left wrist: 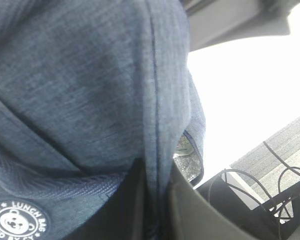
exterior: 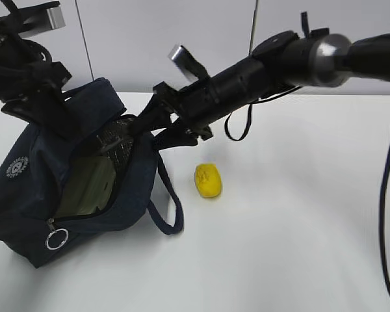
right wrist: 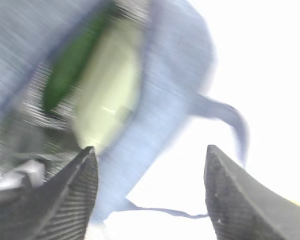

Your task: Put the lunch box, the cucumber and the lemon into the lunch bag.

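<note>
A gap (exterior: 121, 170) can be seen between the lunch box and the bag's side, so the lemon (exterior: 208, 181) will come to rest there, partly out of sight, when the robot lowers it in.
The navy lunch bag (exterior: 26, 195) stands open at the left, tilted. The lunch box's sage-green lid (exterior: 84, 188) shows inside it. My left gripper (exterior: 49, 107) is shut on the bag's upper edge; in the left wrist view the fabric (left wrist: 90, 90) is pinched at the left gripper (left wrist: 157, 200). My right gripper (exterior: 140, 127) is open and empty just over the bag's mouth. In the blurred right wrist view the gripper (right wrist: 150, 149) faces the bag (right wrist: 175, 75), with the lunch box (right wrist: 110, 90) and the green cucumber (right wrist: 70, 70) inside. The lemon (exterior: 208, 180) lies on the table right of the bag.
One loop handle (exterior: 169, 201) trails on the white table (exterior: 279, 247) toward the lemon. The zipper's ring pull (exterior: 56, 239) hangs at the bag's front corner. A grey wall stands behind the table.
</note>
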